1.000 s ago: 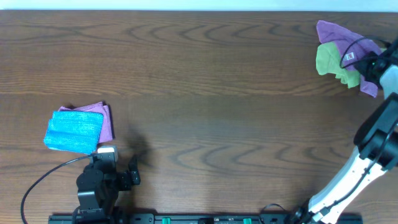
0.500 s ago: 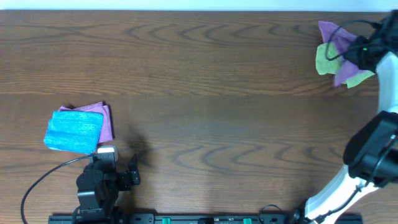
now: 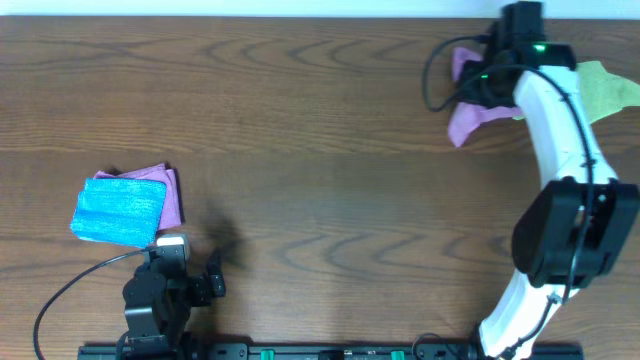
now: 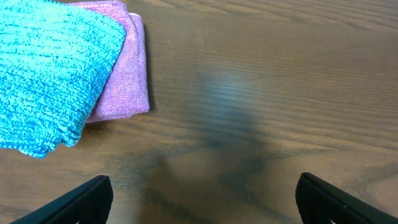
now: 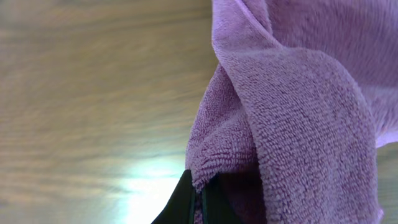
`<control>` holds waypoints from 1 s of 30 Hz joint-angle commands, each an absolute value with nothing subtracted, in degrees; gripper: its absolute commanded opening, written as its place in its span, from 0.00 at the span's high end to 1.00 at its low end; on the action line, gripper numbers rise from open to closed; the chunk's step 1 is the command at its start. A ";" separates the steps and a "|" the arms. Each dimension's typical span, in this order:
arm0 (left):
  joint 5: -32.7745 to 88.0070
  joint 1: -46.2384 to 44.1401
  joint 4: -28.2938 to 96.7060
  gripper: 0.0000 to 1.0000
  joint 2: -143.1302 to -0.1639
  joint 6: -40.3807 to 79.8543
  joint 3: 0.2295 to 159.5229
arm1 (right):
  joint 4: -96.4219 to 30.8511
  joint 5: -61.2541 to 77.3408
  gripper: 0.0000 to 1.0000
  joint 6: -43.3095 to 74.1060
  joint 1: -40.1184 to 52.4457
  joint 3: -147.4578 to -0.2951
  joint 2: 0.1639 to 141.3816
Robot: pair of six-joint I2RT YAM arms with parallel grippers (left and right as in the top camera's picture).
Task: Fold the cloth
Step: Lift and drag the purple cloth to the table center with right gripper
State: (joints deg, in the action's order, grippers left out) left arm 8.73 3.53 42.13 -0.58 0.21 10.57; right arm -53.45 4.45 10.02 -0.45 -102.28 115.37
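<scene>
The purple cloth's edge (image 3: 467,120) is in my right gripper's fingers and the middle of the table (image 3: 330,155) is open. My right gripper should keep going toward the middle and let go of the cloth there.
The purple cloth (image 3: 467,118) hangs bunched from my right gripper (image 3: 492,82) near the table's far right. In the right wrist view the cloth (image 5: 292,106) fills the right side, and my right gripper (image 5: 200,200) is shut on its edge. My left gripper (image 4: 199,202) is open and empty low over bare table at the front left; in the overhead view it (image 3: 190,285) sits just below the folded stack.
A lime-green cloth (image 3: 604,88) lies at the far right edge behind my right arm. A blue folded cloth (image 3: 119,209) lies on a folded pink-purple cloth (image 3: 172,195) at the left; both show in the left wrist view, the blue folded cloth (image 4: 50,68) and the pink-purple one (image 4: 124,81).
My right gripper has pulled the purple cloth off the lime-green cloth and carried it left. The green cloth stays at the right edge. The left arm has not moved.
</scene>
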 commanded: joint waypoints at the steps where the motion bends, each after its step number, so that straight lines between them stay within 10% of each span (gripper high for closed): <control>1: 8.36 3.29 42.44 0.05 -0.19 0.43 9.50 | -54.57 6.42 0.99 9.34 3.33 -103.50 111.79; 26: 8.36 3.29 42.44 0.05 -0.21 0.43 9.50 | -60.71 5.85 0.99 16.97 31.24 -103.11 111.83; 27: 8.36 3.29 42.44 0.05 -0.21 0.43 9.50 | -60.82 5.80 0.95 16.97 31.92 -103.11 111.83; 30: 8.36 3.29 42.44 0.05 -0.21 0.43 9.50 | -60.69 5.76 0.30 16.88 33.36 -103.09 111.85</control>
State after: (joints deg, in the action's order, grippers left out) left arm 8.73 3.53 42.13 -0.58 0.21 10.57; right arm -60.64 6.96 16.12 32.45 -102.28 112.05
